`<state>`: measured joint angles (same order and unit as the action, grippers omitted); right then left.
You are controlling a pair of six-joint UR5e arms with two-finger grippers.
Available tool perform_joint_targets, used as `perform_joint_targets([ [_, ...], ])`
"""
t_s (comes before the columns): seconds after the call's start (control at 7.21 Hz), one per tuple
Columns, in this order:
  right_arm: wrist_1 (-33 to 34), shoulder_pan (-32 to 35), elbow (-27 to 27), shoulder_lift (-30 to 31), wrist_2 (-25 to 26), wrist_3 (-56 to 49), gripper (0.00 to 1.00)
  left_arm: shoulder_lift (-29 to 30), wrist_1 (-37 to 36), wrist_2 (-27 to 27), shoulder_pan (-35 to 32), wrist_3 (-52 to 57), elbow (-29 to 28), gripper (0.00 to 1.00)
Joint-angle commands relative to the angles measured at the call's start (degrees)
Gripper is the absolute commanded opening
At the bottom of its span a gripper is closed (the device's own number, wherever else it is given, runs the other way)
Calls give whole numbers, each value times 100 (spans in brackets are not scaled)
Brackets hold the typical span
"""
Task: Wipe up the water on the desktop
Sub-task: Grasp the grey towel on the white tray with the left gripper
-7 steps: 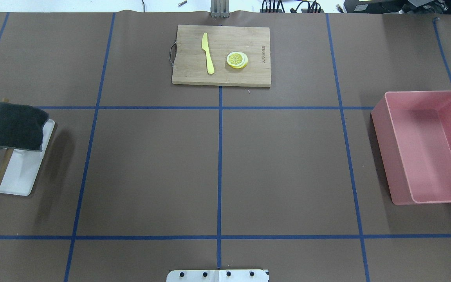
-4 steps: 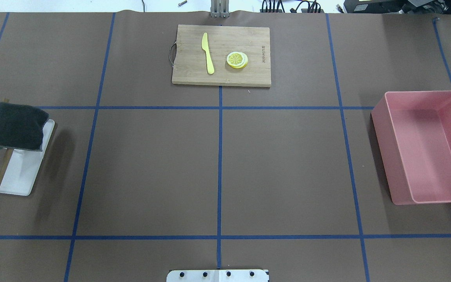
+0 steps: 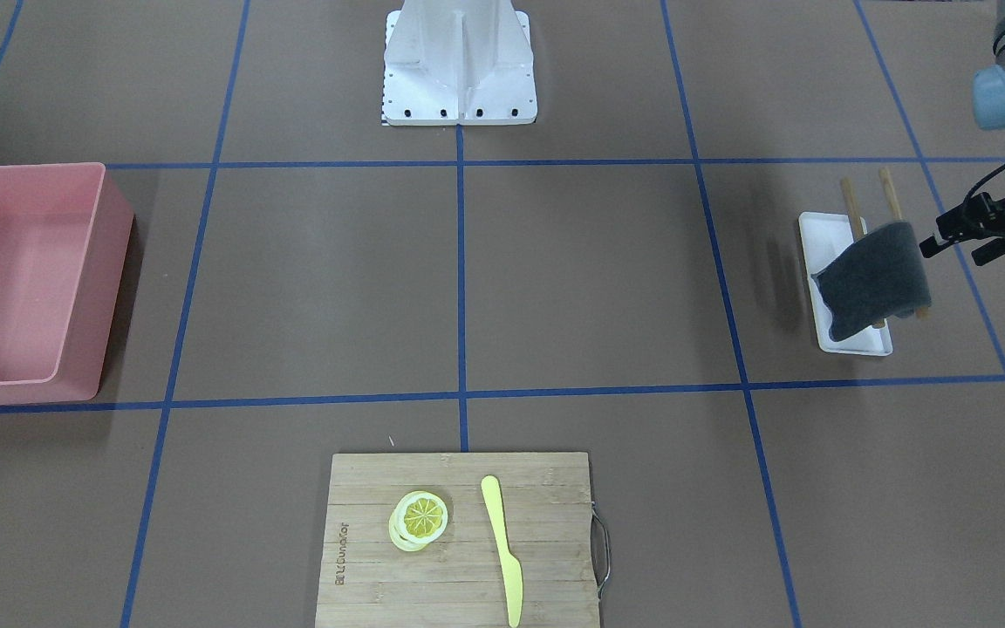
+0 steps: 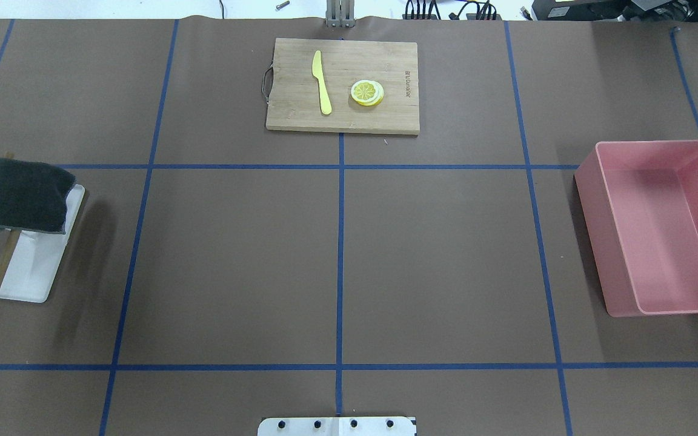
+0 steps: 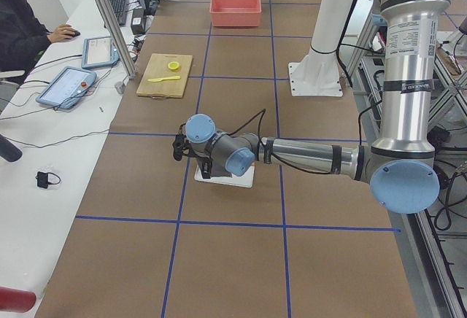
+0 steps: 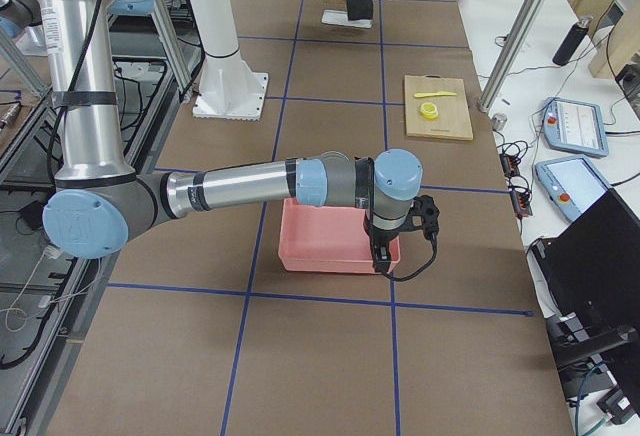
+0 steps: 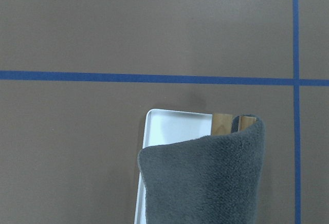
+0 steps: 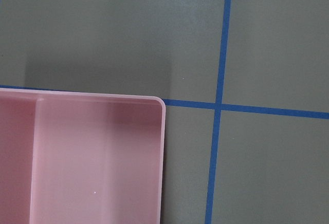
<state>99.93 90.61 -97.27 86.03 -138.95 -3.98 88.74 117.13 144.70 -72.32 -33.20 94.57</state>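
The dark grey cloth [image 3: 876, 276] has a loose corner [image 3: 821, 281] that hangs past the wooden rack, so the cloth should slide free when the robot lifts it and leave the rack standing.
The desktop [image 4: 234, 260] is matte brown with blue tape lines; I see no water on it. A dark grey cloth [image 4: 22, 194] hangs over a wooden rack on a white tray [image 4: 28, 272] at the left; it also shows in the left wrist view [image 7: 205, 183]. In the front-facing view my left gripper [image 3: 952, 254] is just beside the cloth [image 3: 873, 279], fingers apart and empty. My right gripper [image 6: 382, 256] hovers by the pink bin's far end and shows only in the exterior right view, open and empty.
A pink bin [image 4: 591, 200] stands at the right. A bamboo cutting board [image 4: 300, 115] at the far middle holds a yellow knife [image 4: 322, 85] and lemon slices [image 4: 367, 92]. The robot's base plate [image 4: 337, 426] is at the near edge.
The left gripper's tip has come into the overhead view at the left edge, closer to the cloth. Everything on the desktop stays put.
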Motion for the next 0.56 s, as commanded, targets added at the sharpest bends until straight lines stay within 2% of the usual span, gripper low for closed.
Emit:
perform_joint_targets([
  [0.0, 0, 0, 6, 2, 0, 3, 100, 30, 20, 6, 200, 6, 0, 98],
  [0.28, 0, 0, 24, 11, 0, 3, 100, 39, 195, -3, 227, 15, -53, 53],
  [0.42, 0, 0, 24, 11, 0, 3, 100, 39, 213, 5, 227, 6, -62, 41],
])
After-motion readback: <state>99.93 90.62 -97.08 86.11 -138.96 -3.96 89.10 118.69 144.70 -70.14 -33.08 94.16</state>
